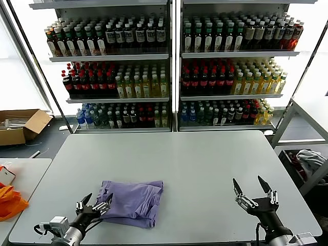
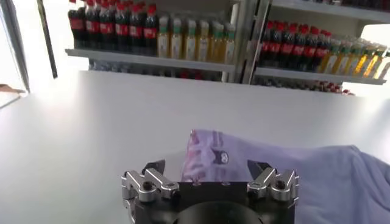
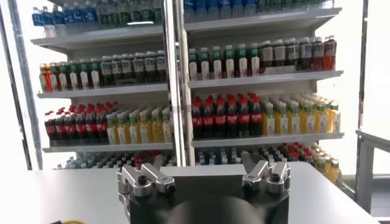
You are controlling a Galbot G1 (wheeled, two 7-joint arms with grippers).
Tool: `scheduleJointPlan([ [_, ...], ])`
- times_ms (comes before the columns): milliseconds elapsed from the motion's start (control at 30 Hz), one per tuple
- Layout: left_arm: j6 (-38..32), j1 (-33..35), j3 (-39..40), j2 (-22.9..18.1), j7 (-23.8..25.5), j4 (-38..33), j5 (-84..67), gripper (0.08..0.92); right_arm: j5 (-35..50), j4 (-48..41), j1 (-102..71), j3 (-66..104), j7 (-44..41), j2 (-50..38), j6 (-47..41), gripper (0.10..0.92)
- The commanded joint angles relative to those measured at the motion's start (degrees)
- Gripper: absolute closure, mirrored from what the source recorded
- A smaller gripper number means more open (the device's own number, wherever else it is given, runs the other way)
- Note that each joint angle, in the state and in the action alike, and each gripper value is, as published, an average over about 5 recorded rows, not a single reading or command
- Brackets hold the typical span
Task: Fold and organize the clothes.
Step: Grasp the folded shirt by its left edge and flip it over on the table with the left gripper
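My left gripper should grab the printed edge (image 2: 206,157) and turn the folded lavender T-shirt over toward the middle of the table, because the shirt lies with its plain side (image 1: 128,199) up.
The lavender T-shirt (image 1: 132,202) lies folded into a compact rectangle on the grey table (image 1: 205,164), front left of centre. In the left wrist view the shirt (image 2: 292,170) shows a bit of dark print near its edge. My left gripper (image 1: 97,201) is open, low at the shirt's front left corner, holding nothing. My right gripper (image 1: 252,186) is open and empty, raised above the table's front right, well away from the shirt. In the right wrist view the right gripper (image 3: 204,165) faces the shelves.
Shelves of bottled drinks (image 1: 169,72) stand behind the table. Orange fabric (image 1: 9,201) lies on a side table at the left. A cardboard box (image 1: 20,125) sits on the floor at the far left. A grey-white bundle (image 1: 310,160) lies at the right.
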Motion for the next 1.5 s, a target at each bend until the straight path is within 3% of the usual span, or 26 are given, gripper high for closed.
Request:
scheduleJointPlan([
  [33, 0.22, -0.74, 3.15, -0.37, 0.73, 5.65, 2.94, 0.200, 0.06, -0.61, -0.10, -0.29, -0.08, 0.03, 0.18, 0.203],
  [567, -0.21, -0.44, 1.99, -0.84, 1.50, 2.55, -0.71, 0.637, 0.06, -0.45, 0.17, -0.35, -0.26, 0.27, 0.18, 0.203],
  [833, -0.66, 2.52, -8.24, -4.14, -3.82, -3.21, -13.63, 0.858, -0.01, -0.51, -0.29, -0.22, -0.25, 0.98, 0.55, 0.203],
  [967, -0.10, 3.08, -19.26, -1.62, -5.79, -3.66, -18.48, 0.882, 0.08, -0.60, -0.22, -0.13, -0.22, 0.70, 0.66, 0.203],
  [1233, 3.26, 3.41, -36.51, 10.11, -7.09, -2.15, -26.01, 0.882, -0.61, -0.48, 0.24, -2.37, -0.16, 1.37, 0.69, 0.203],
  [1367, 5.01, 3.60, -38.14, 13.68, -7.98, -6.08, -27.76, 0.882, -0.83, -0.33, -0.11, -2.76, -0.12, 1.49, 0.91, 0.203],
  [1500, 6.96, 3.01, -33.15, 13.57, -9.52, -12.78, -26.82, 0.882, -0.86, -0.22, -0.53, -2.66, -0.15, 1.50, 1.20, 0.203],
])
